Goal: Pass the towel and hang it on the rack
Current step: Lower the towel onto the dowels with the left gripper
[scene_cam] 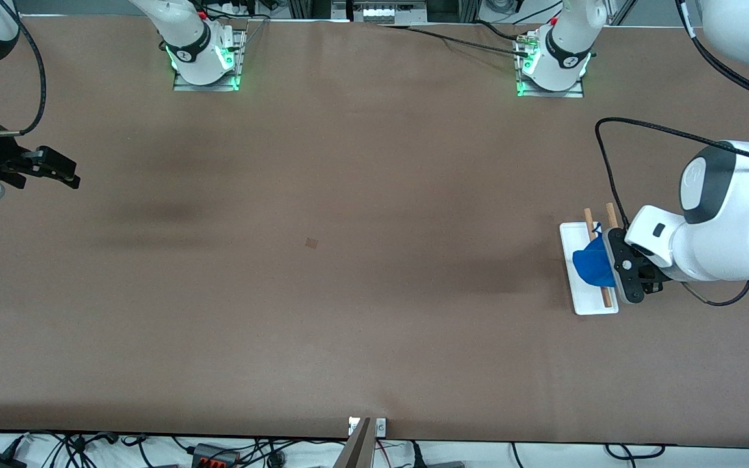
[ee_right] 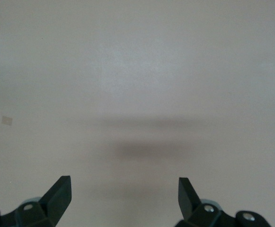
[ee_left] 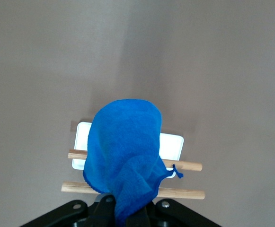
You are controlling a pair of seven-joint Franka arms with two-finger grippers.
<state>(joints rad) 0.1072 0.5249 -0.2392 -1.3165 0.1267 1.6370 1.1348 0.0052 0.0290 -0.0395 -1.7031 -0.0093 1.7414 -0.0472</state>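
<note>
The blue towel (scene_cam: pixel 593 262) hangs bunched beyond the nearer wooden rod (scene_cam: pixel 612 214), so next my left gripper turns and draws back to spread the towel across both rods.
The bright blue towel (scene_cam: pixel 590 265) hangs bunched over the rack (scene_cam: pixel 588 304), which stands toward the left arm's end of the table. My left gripper (scene_cam: pixel 610 265) is over the rack and shut on the towel's upper edge. In the left wrist view the towel (ee_left: pixel 125 151) drapes down across both wooden rods (ee_left: pixel 187 165) and hides part of the white base (ee_left: pixel 172 144); its loop tag (ee_left: pixel 176 172) sticks out at one corner, and the left gripper (ee_left: pixel 128 216) pinches the cloth. My right gripper (scene_cam: pixel 65 173) waits open over bare table at the right arm's end, nothing between its fingertips (ee_right: pixel 124 189).
A small brown square mark (scene_cam: pixel 311 243) lies on the table's middle and shows again in the right wrist view as a pale square mark (ee_right: pixel 6 120). Cables and plugs (scene_cam: pixel 212 453) run along the table edge nearest the front camera. A black cable (scene_cam: pixel 608 169) loops above the rack.
</note>
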